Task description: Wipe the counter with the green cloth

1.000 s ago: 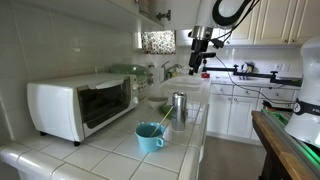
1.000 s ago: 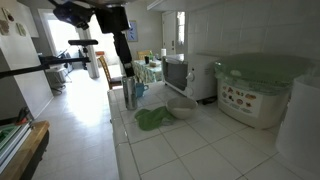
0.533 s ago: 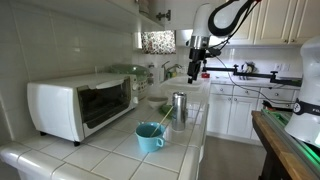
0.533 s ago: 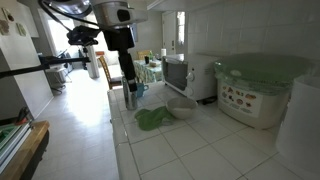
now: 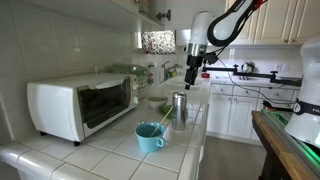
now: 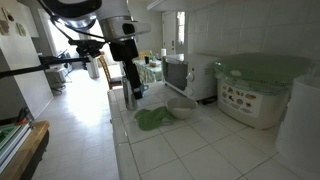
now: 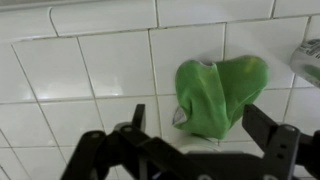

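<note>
The green cloth's fold point(image 7: 213, 80) is in line with my open gripper's gap, so I should go on lowering until the fingers straddle that fold point(image 7: 209, 112), and then close.
The green cloth point(image 7: 215, 92) lies rumpled on the white tiled counter point(image 7: 100, 70). In an exterior view the cloth point(image 6: 152, 119) sits near the counter's front edge, beside a white bowl point(image 6: 181, 110). My gripper point(image 7: 200, 135) is open and empty, hovering above the counter with the cloth well below its spread fingers. In both exterior views the gripper point(image 5: 191, 75) point(image 6: 133, 96) hangs from above, over the counter point(image 5: 110, 160) and apart from the cloth.
A white toaster oven point(image 5: 80, 105), a teal mug point(image 5: 150, 138) and a metal cup point(image 5: 179, 105) stand on the counter. A white plastic basket with a green cover point(image 6: 260, 90) stands by the wall. A dark wooden table edge point(image 5: 285, 145) lies across the aisle.
The arm has lowered toward the cloth. The cloth, bowl and cups have not moved.
</note>
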